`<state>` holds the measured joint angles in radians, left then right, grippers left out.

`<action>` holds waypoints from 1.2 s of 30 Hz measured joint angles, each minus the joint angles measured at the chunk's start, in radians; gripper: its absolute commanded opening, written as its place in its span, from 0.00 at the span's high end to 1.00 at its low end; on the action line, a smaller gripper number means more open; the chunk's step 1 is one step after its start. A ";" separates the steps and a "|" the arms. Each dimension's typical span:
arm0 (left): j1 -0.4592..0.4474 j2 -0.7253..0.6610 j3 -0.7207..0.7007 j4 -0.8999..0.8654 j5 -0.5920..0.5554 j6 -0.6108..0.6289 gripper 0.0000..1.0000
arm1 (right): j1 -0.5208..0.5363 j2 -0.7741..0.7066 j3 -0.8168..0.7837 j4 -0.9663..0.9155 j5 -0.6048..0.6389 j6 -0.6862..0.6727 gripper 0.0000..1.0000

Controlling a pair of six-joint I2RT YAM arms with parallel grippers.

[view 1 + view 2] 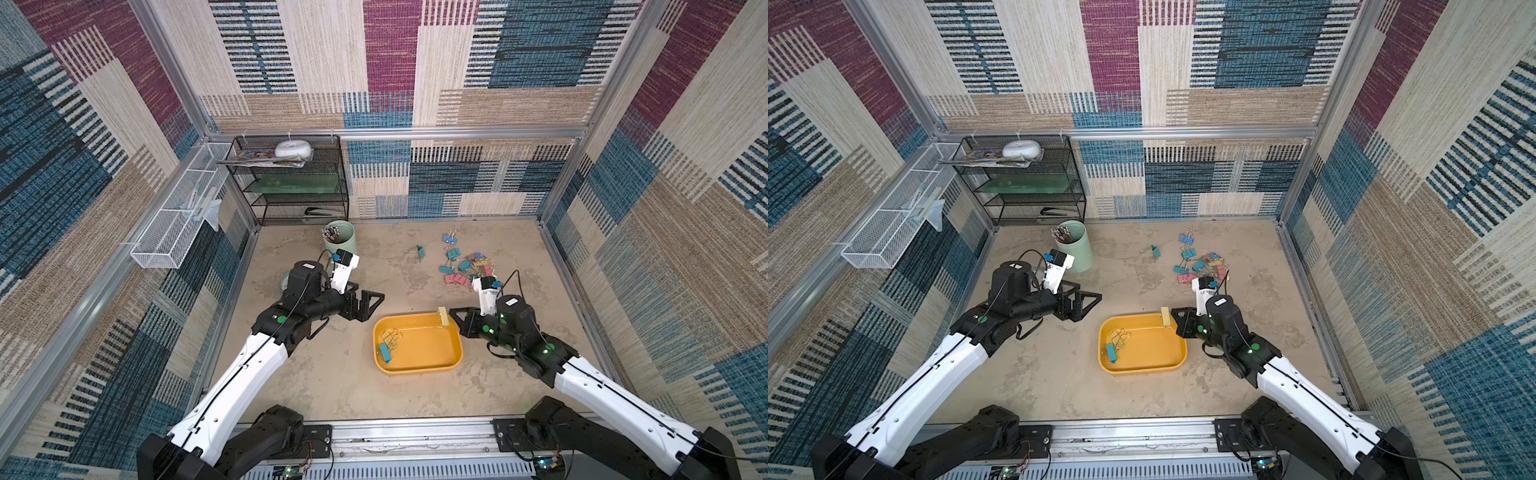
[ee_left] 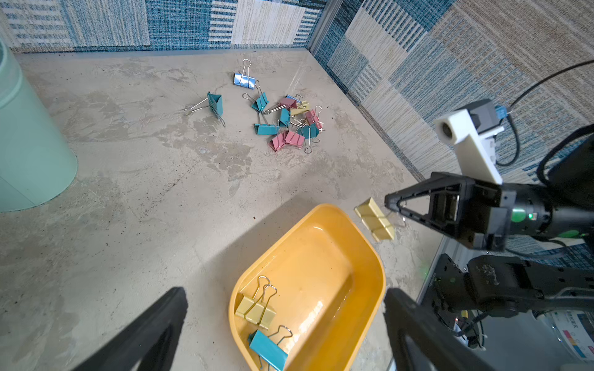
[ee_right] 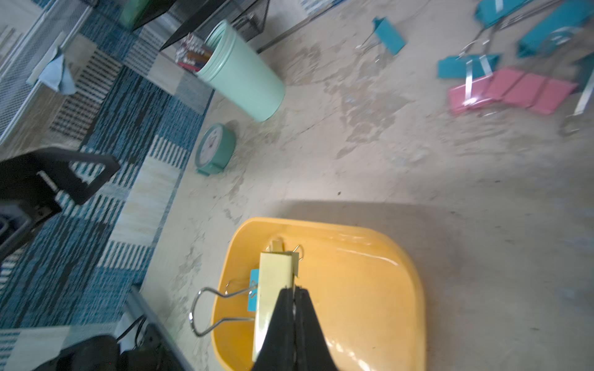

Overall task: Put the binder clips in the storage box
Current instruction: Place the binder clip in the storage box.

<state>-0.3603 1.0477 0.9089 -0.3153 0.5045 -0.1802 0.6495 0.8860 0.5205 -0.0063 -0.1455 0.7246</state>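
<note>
My right gripper should keep going there and let go low, as the held yellow clip (image 1: 443, 316) is above the storage box's rim and there is room (image 1: 398, 361) beside the teal clip inside.
The yellow-orange storage box (image 1: 428, 345) (image 1: 1150, 347) lies at mid-table with a yellow clip (image 2: 255, 310) and a teal clip (image 2: 268, 350) in its left end. My right gripper (image 1: 451, 314) (image 3: 294, 289) is shut on another yellow binder clip (image 1: 443, 316) (image 3: 276, 282) by one wire handle, over the box's far right corner. Several loose binder clips (image 1: 465, 266) (image 2: 289, 122) are heaped behind it, and one teal clip (image 1: 420, 250) lies apart to the left. My left gripper (image 1: 370, 305) (image 2: 285, 293) stands open and holds nothing, left of the box.
A mint-green pen cup (image 1: 343, 239) stands at the back left, before a black mesh shelf (image 1: 291, 183). A white wire basket (image 1: 178, 224) hangs on the left wall. A small teal clock (image 3: 213, 149) sits near the cup, by my left arm.
</note>
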 measured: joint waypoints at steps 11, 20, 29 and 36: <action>0.001 0.000 0.000 0.000 0.000 0.000 0.00 | 0.216 0.343 0.024 0.282 -0.090 0.008 1.00; 0.001 -0.004 0.000 0.000 -0.002 0.001 0.00 | 0.292 0.601 0.066 0.382 -0.110 -0.022 1.00; 0.001 -0.004 0.000 0.000 -0.004 0.001 0.00 | 0.315 0.692 0.089 0.445 -0.109 -0.031 0.80; 0.001 -0.004 0.000 0.000 -0.005 0.001 0.00 | 0.319 0.580 0.089 0.350 -0.028 -0.036 0.60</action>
<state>-0.3595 1.0435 0.9089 -0.3153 0.4999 -0.1791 0.9684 1.4658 0.6098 0.3439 -0.1738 0.6888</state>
